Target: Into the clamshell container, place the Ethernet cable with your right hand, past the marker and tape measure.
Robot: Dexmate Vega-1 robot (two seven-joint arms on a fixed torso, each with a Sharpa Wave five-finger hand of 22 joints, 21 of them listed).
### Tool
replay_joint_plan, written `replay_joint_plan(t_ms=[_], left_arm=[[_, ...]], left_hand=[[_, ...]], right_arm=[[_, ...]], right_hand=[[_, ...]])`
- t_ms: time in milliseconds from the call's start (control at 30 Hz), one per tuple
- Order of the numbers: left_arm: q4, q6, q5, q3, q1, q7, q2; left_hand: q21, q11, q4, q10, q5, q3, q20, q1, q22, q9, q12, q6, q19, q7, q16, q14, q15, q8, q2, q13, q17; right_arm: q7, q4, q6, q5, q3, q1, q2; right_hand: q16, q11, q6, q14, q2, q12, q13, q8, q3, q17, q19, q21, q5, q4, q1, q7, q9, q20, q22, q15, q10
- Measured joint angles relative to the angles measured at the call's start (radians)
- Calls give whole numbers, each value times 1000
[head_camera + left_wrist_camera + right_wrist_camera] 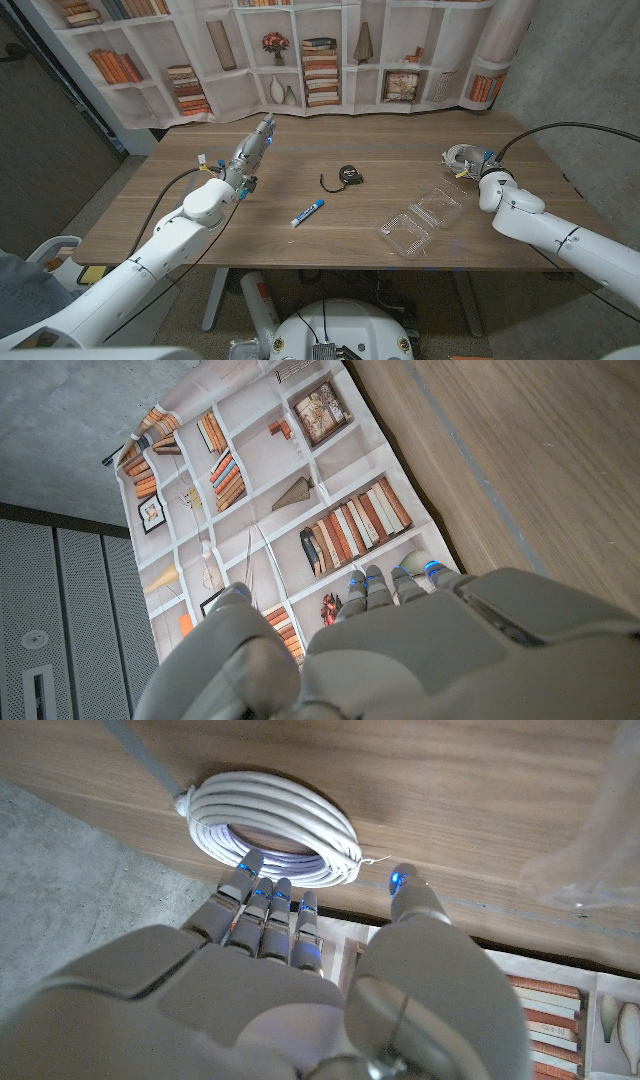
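The white Ethernet cable (456, 156) has its loops bound by a thin twist (362, 859), so I expect it to rise as a whole ring when I lift it by its rim.
The white Ethernet cable (458, 155) lies coiled at the table's back right; the right wrist view shows the coil (275, 825) tied with a thin twist. My right hand (474, 166) (300, 980) reaches over its near side, fingertips (262, 890) at the coil's rim and thumb spread apart, holding nothing. The clear clamshell container (422, 220) (610, 830) lies open in front of the cable. A blue-and-white marker (307, 212) and a black tape measure (347, 175) lie mid-table. My left hand (256, 143) (400, 650) stretches toward the back left with straight fingers, holding nothing.
A bookshelf-print curtain (300, 50) hangs behind the table's far edge. The wooden table (200, 215) has bare surface at front left. The table's right edge runs close to the cable.
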Motion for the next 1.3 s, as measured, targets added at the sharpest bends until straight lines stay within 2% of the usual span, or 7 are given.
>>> replay_joint_plan(t_ms=[567, 800, 1033, 1300], left_arm=[[5, 8, 2, 0, 0, 2, -1], [15, 11, 2, 6, -6, 1, -5], [23, 15, 5, 13, -13, -3, -8], [31, 15, 7, 19, -20, -6, -12]], left_hand=[[0, 0, 3, 0, 0, -6, 0, 0, 0, 0, 0, 7, 0, 0, 0, 0, 0, 0, 0, 0, 0], [0, 0, 3, 0, 0, -6, 0, 0, 0, 0, 0, 7, 0, 0, 0, 0, 0, 0, 0, 0, 0], [0, 0, 3, 0, 0, -6, 0, 0, 0, 0, 0, 7, 0, 0, 0, 5, -5, 0, 0, 0, 0], [0, -6, 2, 5, 0, -6, 5, 0, 0, 0, 0, 7, 5, 0, 0, 5, -5, 0, 0, 0, 0]], right_arm=[[18, 65, -9, -6, -38, 50, 31], [27, 99, -6, -10, -57, 73, 48], [29, 125, -1, -10, -67, 87, 62], [28, 145, 1, -2, -73, 96, 74]], right_hand=[[0, -7, 11, 12, 2, 8, 0, 6, 4, 0, 11, 0, 4, 4, 11, 0, 0, -11, 0, -12, 8], [0, -10, 23, 20, 7, 15, 0, 7, 8, 4, 14, -1, 4, 9, 16, -2, 0, -7, 0, -19, 18], [8, -18, 43, 40, 13, 28, 0, 13, 13, 5, 29, -7, 4, 13, 22, -7, 0, -10, 0, -24, 58], [16, -37, 68, 85, 24, 59, 8, 17, 17, 9, 60, -10, 4, 17, 32, -14, 0, -12, 4, -34, 138]])
